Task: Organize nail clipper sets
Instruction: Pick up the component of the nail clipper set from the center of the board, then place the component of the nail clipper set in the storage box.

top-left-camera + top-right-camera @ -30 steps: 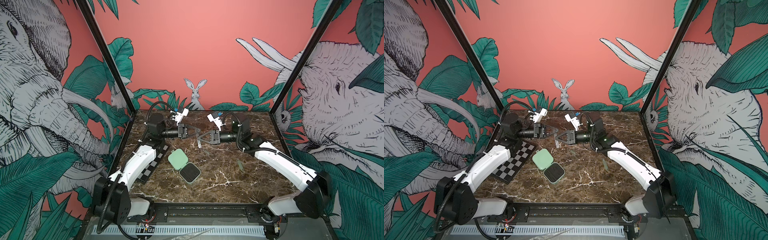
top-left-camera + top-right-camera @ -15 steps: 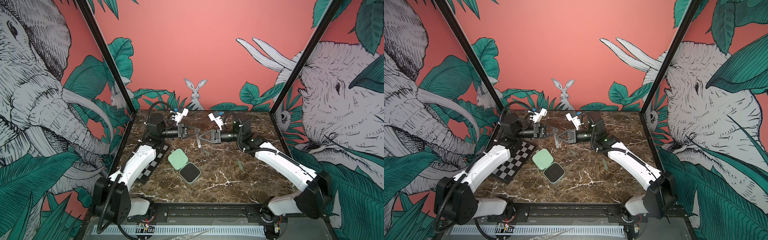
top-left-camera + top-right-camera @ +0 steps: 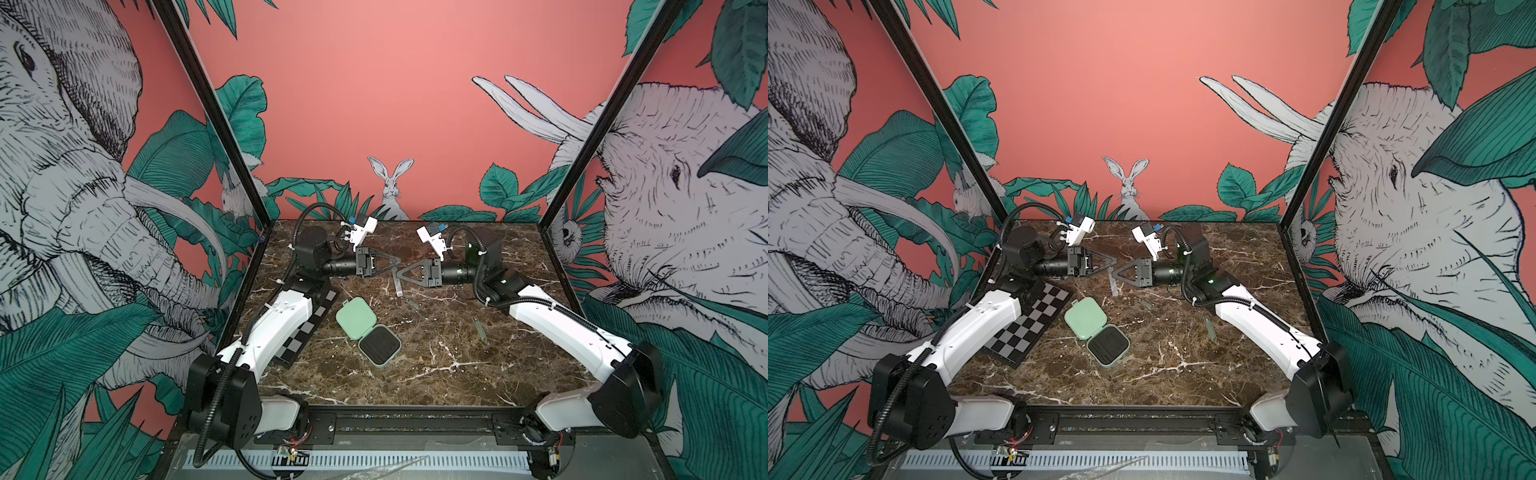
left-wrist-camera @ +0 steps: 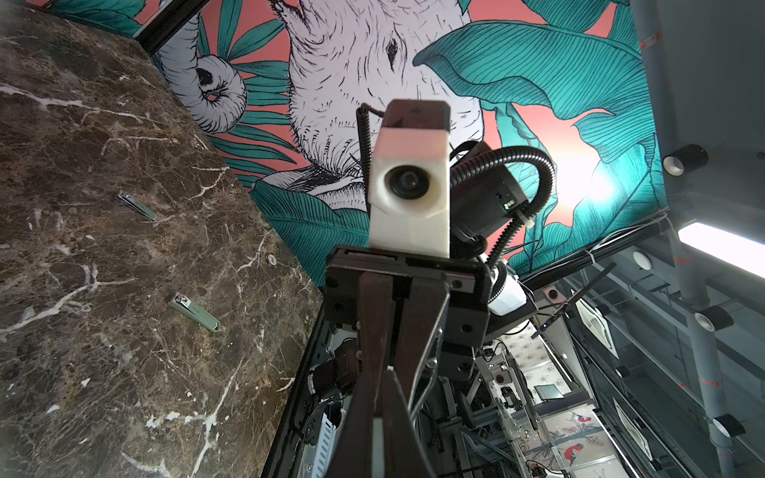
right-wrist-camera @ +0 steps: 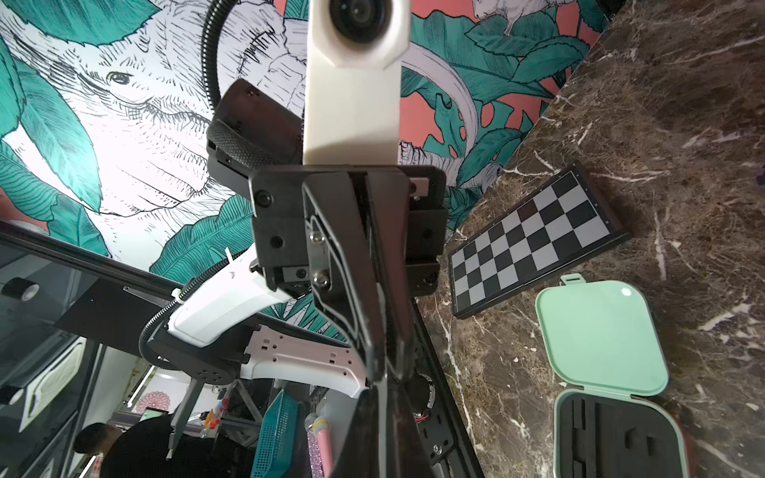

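The thin grey metal tool is held by both grippers, so next my left gripper opens and moves back before my right gripper lowers the tool into the dark insert.
The mint-green case lies open at mid-table, its dark ribbed insert facing up; the right wrist view shows the case too. My left gripper and right gripper meet tip to tip above the back of the table. Both are shut on a thin grey metal tool that hangs down between them. It shows as a pale strip between the left gripper's fingers. Two green nail clippers lie on the marble right of the case.
A black-and-white checkered board lies at the left, partly under my left arm. Patterned walls close the table on three sides, and a black rail runs along the front edge.
My right gripper's jaws have closed on the hanging tool. Both arms have stayed nearly in place, and the left gripper has stayed shut.
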